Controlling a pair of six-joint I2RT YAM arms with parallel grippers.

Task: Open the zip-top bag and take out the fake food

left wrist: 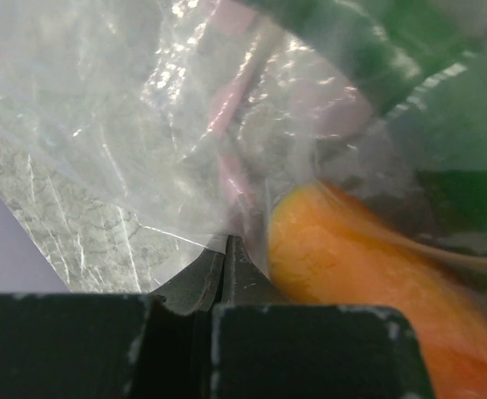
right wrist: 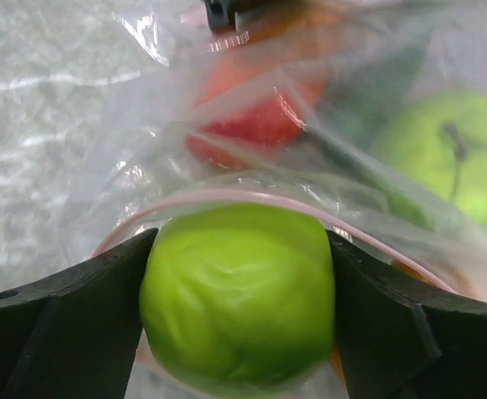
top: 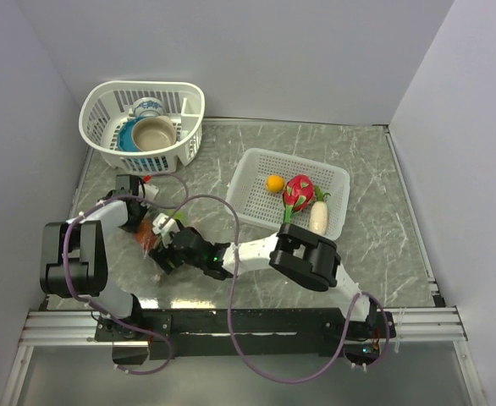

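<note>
The pink zipper rim (right wrist: 243, 196) goes around the green round fake food in the robot's right gripper, so the left gripper should pull the bag's plastic (left wrist: 202, 226) back off the food.
The clear zip-top bag (top: 152, 233) lies at the left of the table between both grippers. My left gripper (left wrist: 227, 241) is shut on a fold of the bag's plastic (left wrist: 102, 100), beside its printed pink dots (left wrist: 235, 174); an orange piece (left wrist: 351, 274) and a dark green piece (left wrist: 376, 50) show through the plastic. My right gripper (right wrist: 239, 291) is shut on a green round fake food (right wrist: 239, 332) at the bag's mouth, just under the pink zipper rim (right wrist: 227, 197). An orange piece (right wrist: 252, 116) and a green apple-like piece (right wrist: 451, 154) sit deeper in the bag.
A flat white mesh basket (top: 341, 182) at centre right holds an orange (top: 274, 183), a dragon fruit (top: 299, 191) and a white oblong (top: 318, 216). A round white basket (top: 96, 106) with bowls and a cup stands at the back left. Cables loop over the front.
</note>
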